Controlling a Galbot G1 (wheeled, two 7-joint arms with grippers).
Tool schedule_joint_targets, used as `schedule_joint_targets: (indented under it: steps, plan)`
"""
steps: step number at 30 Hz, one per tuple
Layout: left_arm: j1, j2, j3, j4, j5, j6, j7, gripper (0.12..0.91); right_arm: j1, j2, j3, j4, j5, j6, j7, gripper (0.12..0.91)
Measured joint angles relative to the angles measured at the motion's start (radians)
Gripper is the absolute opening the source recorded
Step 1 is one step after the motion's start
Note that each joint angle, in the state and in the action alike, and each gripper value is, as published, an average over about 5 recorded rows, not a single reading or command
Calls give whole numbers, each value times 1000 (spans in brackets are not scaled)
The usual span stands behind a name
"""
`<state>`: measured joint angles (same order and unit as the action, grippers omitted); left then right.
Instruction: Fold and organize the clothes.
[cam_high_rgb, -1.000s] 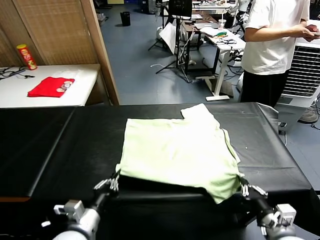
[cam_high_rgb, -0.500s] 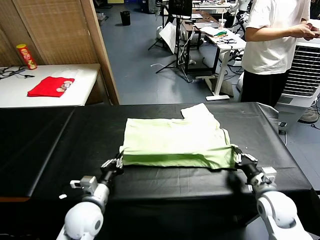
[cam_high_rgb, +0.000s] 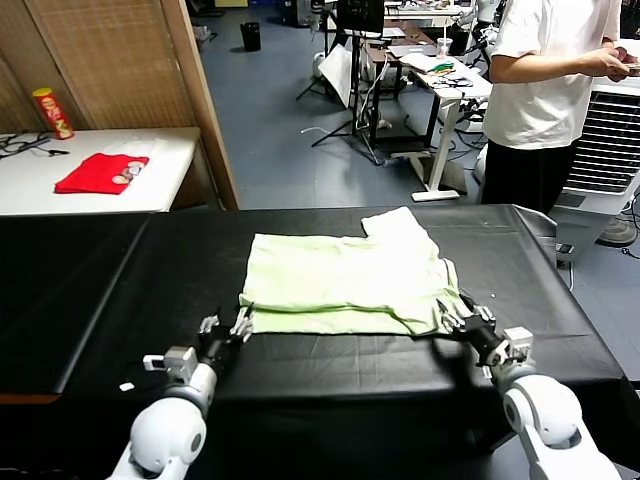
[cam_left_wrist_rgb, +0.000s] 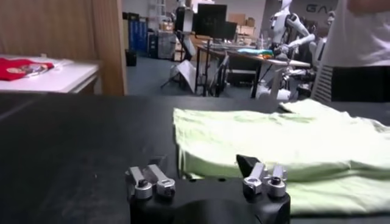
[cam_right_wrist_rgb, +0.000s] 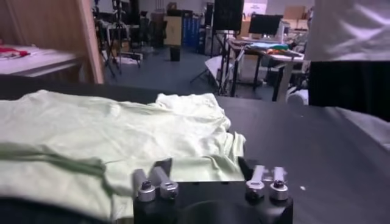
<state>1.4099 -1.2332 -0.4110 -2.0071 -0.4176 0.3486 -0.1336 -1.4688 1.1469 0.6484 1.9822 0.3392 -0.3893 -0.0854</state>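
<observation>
The sleeve sticking out (cam_high_rgb: 398, 223) reaches past the shirt's far edge, so my left gripper and my right gripper should pull the shirt nearer, then grab its far corners (cam_high_rgb: 258, 239).
The clothes are one pale mint-green shirt (cam_high_rgb: 345, 280), lying folded in half on the black table (cam_high_rgb: 100, 290), with a sleeve sticking out at the far right. My left gripper (cam_high_rgb: 228, 325) sits at the shirt's near left corner, fingers spread apart, open. In the left wrist view the shirt (cam_left_wrist_rgb: 274, 140) has its folded edge just ahead of the open left gripper (cam_left_wrist_rgb: 204, 167). My right gripper (cam_high_rgb: 460, 315) is at the near right corner, also open. In the right wrist view the shirt (cam_right_wrist_rgb: 91, 131) reaches in between the spread fingers of the right gripper (cam_right_wrist_rgb: 204, 164), ungripped.
A person in a white T-shirt (cam_high_rgb: 550, 80) stands beyond the table's far right corner. A white side table (cam_high_rgb: 160, 190) at the far left holds a red cloth (cam_high_rgb: 100, 172) and a red can (cam_high_rgb: 52, 112). Bare black tabletop lies to the shirt's left.
Both grippers carried the shirt's near hem away from me and set it down at the shirt's near side. Both then opened and let the fabric go.
</observation>
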Motion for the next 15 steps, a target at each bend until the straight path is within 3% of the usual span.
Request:
schedule_joint_targets:
  steps: [9,15]
  plan:
    - [15,-1,-17,15,-58,8,16,764,-24,27,16,-10,3,5,5,555]
    - [5,-5,-21,34,-97,14,18,475,-25,46,26,-30,5,21,1,415]
